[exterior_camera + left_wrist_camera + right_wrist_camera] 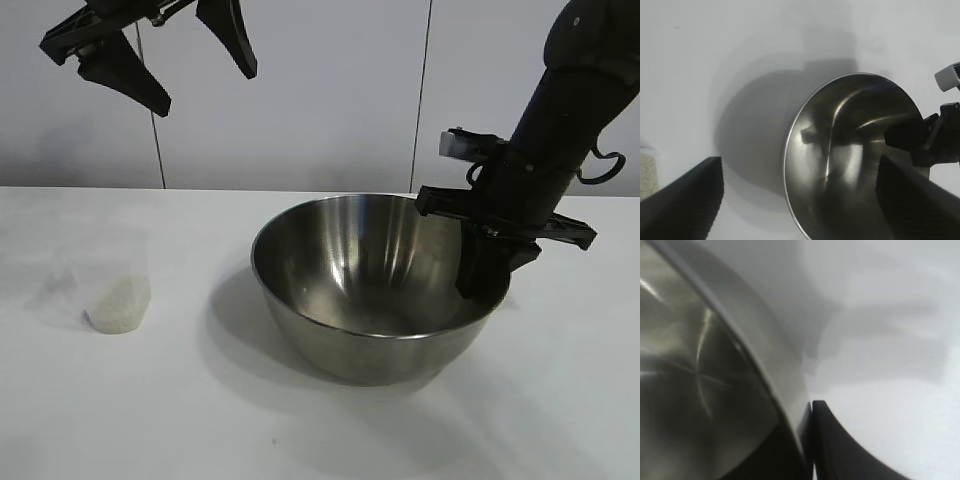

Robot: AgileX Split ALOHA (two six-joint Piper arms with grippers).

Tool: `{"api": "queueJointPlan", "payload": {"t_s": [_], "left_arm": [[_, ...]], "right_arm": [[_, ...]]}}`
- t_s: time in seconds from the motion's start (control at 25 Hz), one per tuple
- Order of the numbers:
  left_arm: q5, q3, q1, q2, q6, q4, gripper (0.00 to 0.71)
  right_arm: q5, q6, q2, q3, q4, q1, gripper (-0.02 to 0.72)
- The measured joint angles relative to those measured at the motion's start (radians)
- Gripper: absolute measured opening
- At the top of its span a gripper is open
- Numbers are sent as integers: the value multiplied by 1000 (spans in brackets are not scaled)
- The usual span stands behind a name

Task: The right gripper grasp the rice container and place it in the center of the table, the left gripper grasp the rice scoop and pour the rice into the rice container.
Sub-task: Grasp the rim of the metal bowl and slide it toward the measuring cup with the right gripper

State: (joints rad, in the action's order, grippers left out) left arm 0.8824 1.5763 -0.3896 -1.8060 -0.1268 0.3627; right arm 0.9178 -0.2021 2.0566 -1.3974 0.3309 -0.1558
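The rice (119, 305) takes up only the rice scoop's lower part (117, 311). The rice will cover only the bottom of the rice container when I pour it.
The rice container (370, 290), a large shiny steel bowl, stands on the white table (300, 430) near its middle. My right gripper (490, 270) is shut on the bowl's right rim, one finger inside and one outside. The right wrist view shows the rim (765, 360) pinched between the fingers (840, 450). The rice scoop (115, 285), a small translucent cup holding white rice, stands on the table at the left. My left gripper (207, 92) hangs open and empty high above the table's left side. Its wrist view looks down on the bowl (855, 160).
A plain wall with vertical seams runs behind the table. There is bare tabletop between the scoop and the bowl, and in front of both. The right gripper (930, 140) shows at the bowl's rim in the left wrist view.
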Motion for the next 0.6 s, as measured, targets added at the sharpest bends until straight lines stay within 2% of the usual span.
{"api": "queueJointPlan", "payload": {"t_s": [0.16, 0.36, 0.6], "left_arm": [[0, 0, 0, 0, 0, 0, 600], [0, 0, 0, 0, 0, 0, 600], [0, 0, 0, 0, 0, 0, 600]], "right_arm": [[54, -32, -3, -32, 20, 0, 13], [69, -37, -7, -67, 105, -4, 12], [-2, 23, 11, -67, 64, -91, 12]]}}
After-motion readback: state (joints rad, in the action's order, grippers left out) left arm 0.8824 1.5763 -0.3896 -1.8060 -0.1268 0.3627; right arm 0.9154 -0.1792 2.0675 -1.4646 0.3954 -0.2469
